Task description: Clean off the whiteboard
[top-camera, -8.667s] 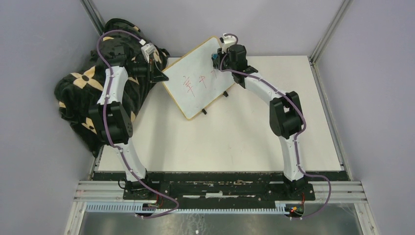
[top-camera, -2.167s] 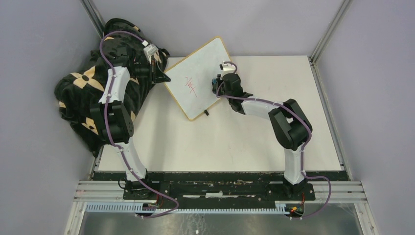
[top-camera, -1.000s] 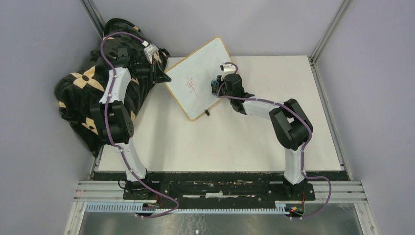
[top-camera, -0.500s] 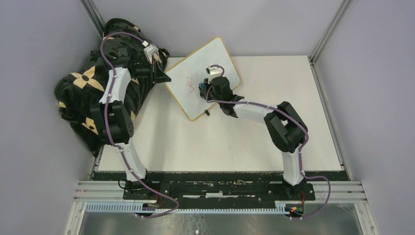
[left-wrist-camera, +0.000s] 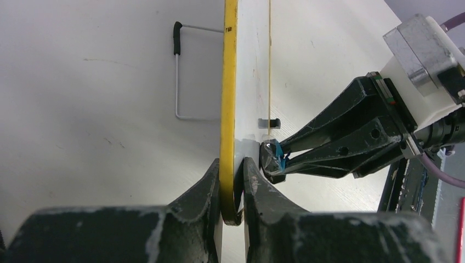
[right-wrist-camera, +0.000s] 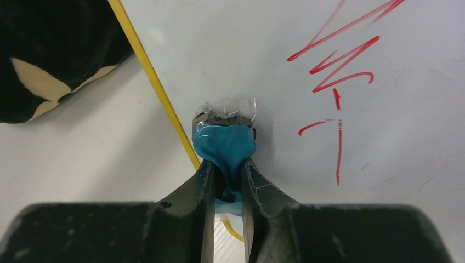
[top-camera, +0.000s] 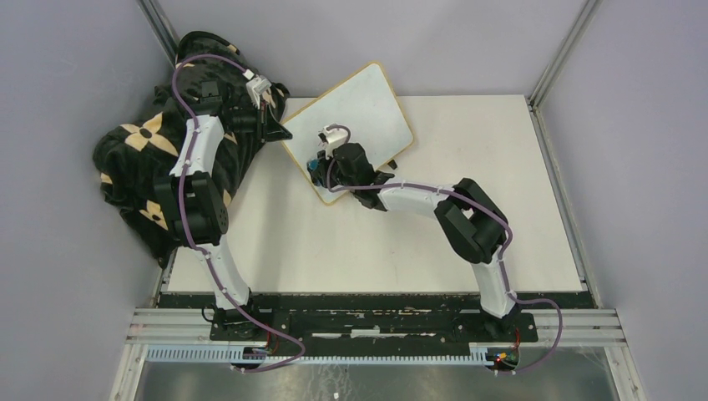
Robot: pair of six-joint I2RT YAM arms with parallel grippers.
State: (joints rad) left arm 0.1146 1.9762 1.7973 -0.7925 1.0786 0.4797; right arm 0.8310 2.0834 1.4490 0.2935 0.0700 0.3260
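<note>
I should wipe the blue eraser wad back across the whiteboard over the remaining red marks (right-wrist-camera: 339,137) with my right gripper, because the wad is at the whiteboard's frame (right-wrist-camera: 188,147).
The whiteboard (top-camera: 367,104), white with a tan frame, stands tilted at the back of the table. My left gripper (top-camera: 281,127) is shut on its left edge; in the left wrist view the fingers (left-wrist-camera: 232,164) clamp the yellow-looking frame (left-wrist-camera: 228,82). My right gripper (top-camera: 316,164) is shut on a blue eraser wad (right-wrist-camera: 225,143) and presses it on the board near its lower left edge. Red marks (right-wrist-camera: 340,71) remain on the board to the right of the wad. The wad also shows in the left wrist view (left-wrist-camera: 272,156), close to my left fingers.
A black and tan patterned cloth bundle (top-camera: 142,150) lies at the back left, against the left arm. The board's wire stand (left-wrist-camera: 181,76) rests on the white table (top-camera: 401,242). Grey walls and metal posts (top-camera: 555,50) enclose the table.
My right gripper swept the blue wad left across the board, from its right side to near the lower left edge. Fewer red marks remain than before. My left gripper kept its hold.
</note>
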